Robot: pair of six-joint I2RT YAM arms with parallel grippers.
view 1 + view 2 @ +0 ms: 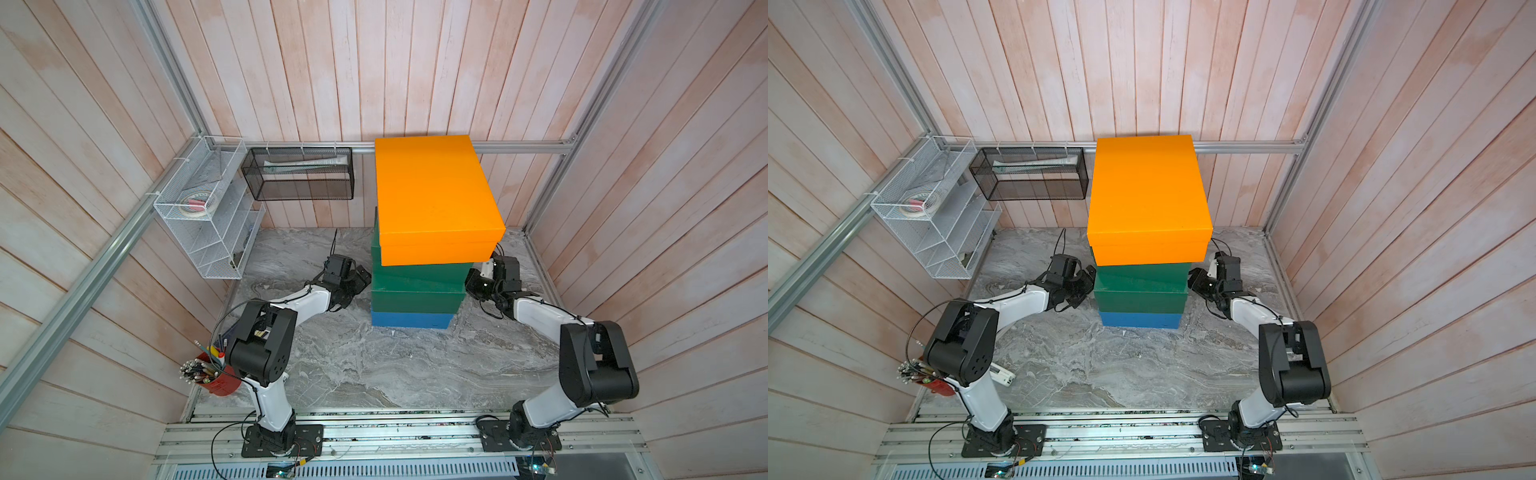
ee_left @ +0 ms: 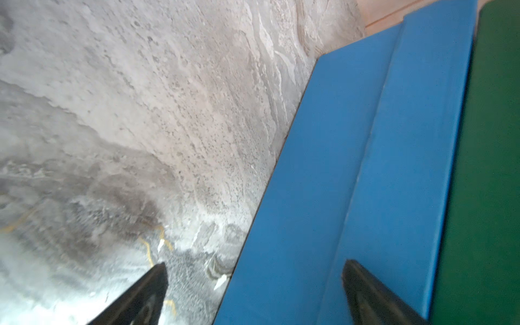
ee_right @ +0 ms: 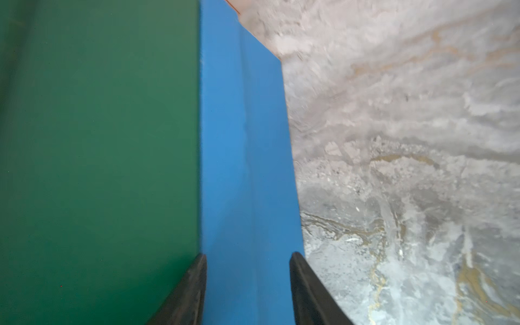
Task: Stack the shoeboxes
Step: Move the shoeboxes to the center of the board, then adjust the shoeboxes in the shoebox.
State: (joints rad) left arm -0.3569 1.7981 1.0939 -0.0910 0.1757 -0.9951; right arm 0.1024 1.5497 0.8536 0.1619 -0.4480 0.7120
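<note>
My grippers should go up to the upper green box [image 1: 422,275] and straighten upward, because they are down beside the blue box while the orange box sits crooked on top [image 1: 437,196].
The shoeboxes stand in one stack at the back middle of the table in both top views. The orange box [image 1: 432,195] [image 1: 1146,195] lies on top, slightly askew. Under it are two dark green boxes [image 1: 424,272] [image 1: 415,301], and the blue box [image 1: 411,320] is at the bottom. My left gripper [image 1: 359,280] [image 2: 254,263] is open, close beside the stack's left side, by the blue box [image 2: 351,168]. My right gripper [image 1: 473,282] [image 3: 248,254] hangs at the right side, its jaws apart and holding nothing, facing the blue box [image 3: 242,140] and a green box [image 3: 98,140].
A white wire rack [image 1: 208,208] and a black mesh basket [image 1: 299,174] hang on the back-left walls. A red cup of pencils [image 1: 218,378] stands by the left arm's base. The marble table [image 1: 374,365] is enclosed by wooden walls.
</note>
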